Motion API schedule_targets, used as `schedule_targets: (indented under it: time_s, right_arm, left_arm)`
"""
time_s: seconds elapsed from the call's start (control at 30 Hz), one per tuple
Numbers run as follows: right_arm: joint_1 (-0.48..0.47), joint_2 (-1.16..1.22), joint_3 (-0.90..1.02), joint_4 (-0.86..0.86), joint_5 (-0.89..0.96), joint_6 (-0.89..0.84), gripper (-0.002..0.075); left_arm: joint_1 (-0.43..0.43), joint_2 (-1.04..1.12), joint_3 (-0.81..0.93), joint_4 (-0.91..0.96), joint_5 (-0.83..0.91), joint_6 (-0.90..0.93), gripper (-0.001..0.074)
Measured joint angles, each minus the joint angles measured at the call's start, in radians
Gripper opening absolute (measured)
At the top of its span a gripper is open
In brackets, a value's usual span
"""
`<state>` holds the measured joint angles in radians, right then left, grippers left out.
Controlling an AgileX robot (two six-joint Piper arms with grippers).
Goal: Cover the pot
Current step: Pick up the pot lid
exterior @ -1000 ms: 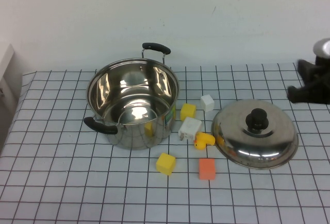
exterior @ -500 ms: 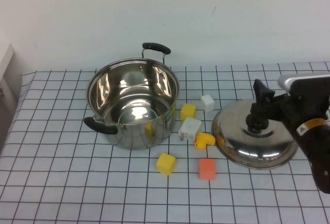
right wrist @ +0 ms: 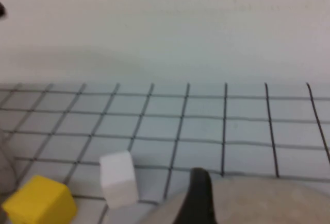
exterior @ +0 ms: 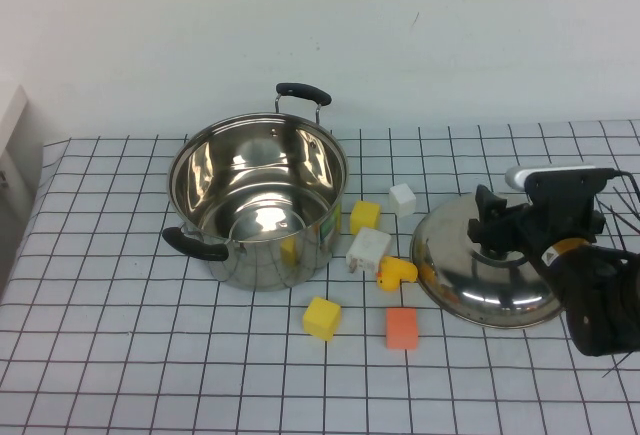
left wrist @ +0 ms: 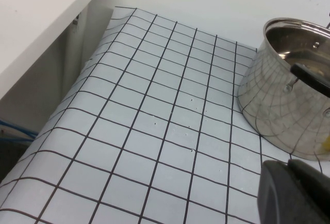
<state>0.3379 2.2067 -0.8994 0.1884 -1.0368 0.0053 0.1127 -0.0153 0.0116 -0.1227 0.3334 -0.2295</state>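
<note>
The domed steel lid [exterior: 480, 280] has a round edge matching the pot's open rim [exterior: 258, 241], so it should sit flush over the pot's whole opening when I lower it.
The large steel pot [exterior: 258, 205] with two black side handles stands open on the checked cloth, left of centre; it also shows in the left wrist view [left wrist: 278, 95]. The domed steel lid [exterior: 500, 285] lies on the cloth to the pot's right. My right gripper [exterior: 497, 223] is right over the lid's top and hides the black knob; its fingers look open, one dark finger [right wrist: 198, 195] showing against the lid [right wrist: 258, 203]. My left gripper [left wrist: 296, 195] is shut and empty, well above the cloth to the pot's left, outside the high view.
Small blocks lie between pot and lid: a yellow one [exterior: 364, 216], white ones [exterior: 402, 199] [exterior: 367, 249], a yellow piece [exterior: 397, 273], another yellow one [exterior: 321, 317] and an orange one [exterior: 401, 328]. A white wall stands behind the table.
My right arm has come in from the far right edge and moved down and left onto the lid's top, now covering the knob. Pot, lid and blocks have not moved.
</note>
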Motion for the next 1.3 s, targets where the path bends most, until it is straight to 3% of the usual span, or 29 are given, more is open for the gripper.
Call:
schedule_targets:
  time_s: [0.6,0.7,0.9,1.3]
  right_arm:
    - [-0.010,0.131,-0.025,-0.043,0.004,0.000,0.0564]
    - [-0.017,0.133,-0.026,-0.043,0.006,-0.005,0.0520]
    - [-0.045,0.133,-0.030,-0.030,0.006,-0.005,0.0360]
    - [-0.088,0.135,-0.030,-0.085,-0.038,-0.005,0.0356]
  left_arm:
    - [0.000,0.000,0.000,0.000,0.000,0.000,-0.0003]
    - [0.000,0.000,0.000,0.000,0.000,0.000,-0.0003]
    - [0.000,0.000,0.000,0.000,0.000,0.000,-0.0003]
    - [0.000,0.000,0.000,0.000,0.000,-0.004,-0.0003]
